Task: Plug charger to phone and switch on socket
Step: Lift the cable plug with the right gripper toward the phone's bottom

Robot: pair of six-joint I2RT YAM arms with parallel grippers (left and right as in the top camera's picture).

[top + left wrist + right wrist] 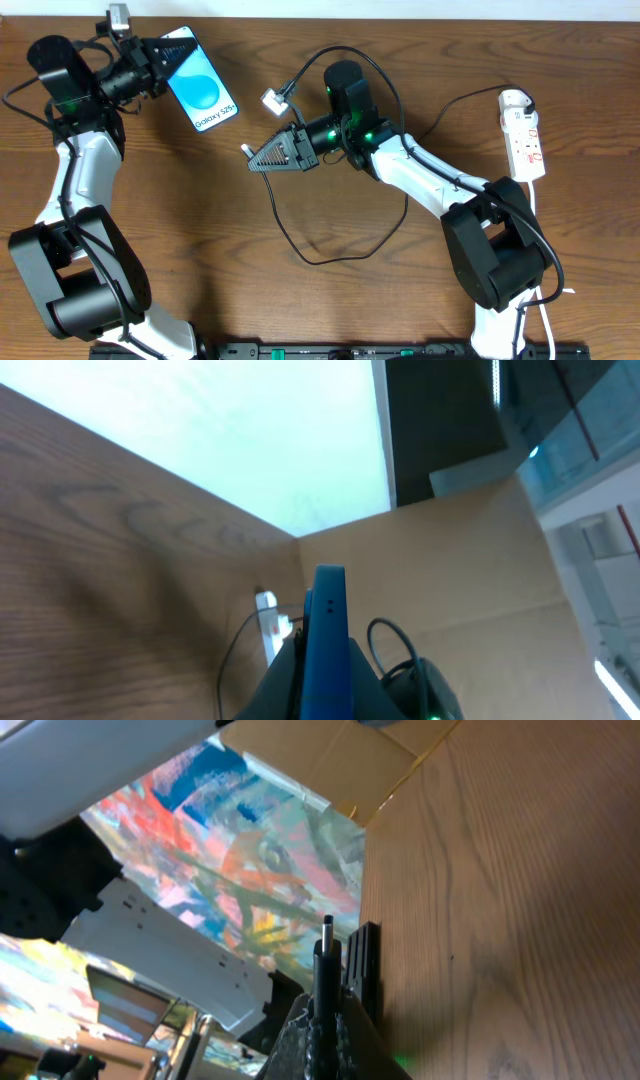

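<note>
The charger's tip (247, 151) is short of the phone's bottom edge (219, 123). My right gripper should move the charger's tip nearer, and my left gripper should bring the phone to it.
My left gripper (160, 58) is shut on the phone (201, 82), a slim blue-edged smartphone with a blue screen, held at the table's far left. In the left wrist view the phone shows edge-on as a blue slab (327, 630) between the fingers (322, 685). My right gripper (262, 158) is shut on the charger's plug end; its small metal tip (327, 925) sticks out above the jaws (325, 1020). The thin black cable (330, 252) loops over the table's middle. The white socket strip (526, 138) lies at the far right. The grippers are apart.
The small white block between the grippers is the right gripper's own camera. The socket's white cord (535, 215) runs down along the right arm's base. Each arm's base stands near the front edge.
</note>
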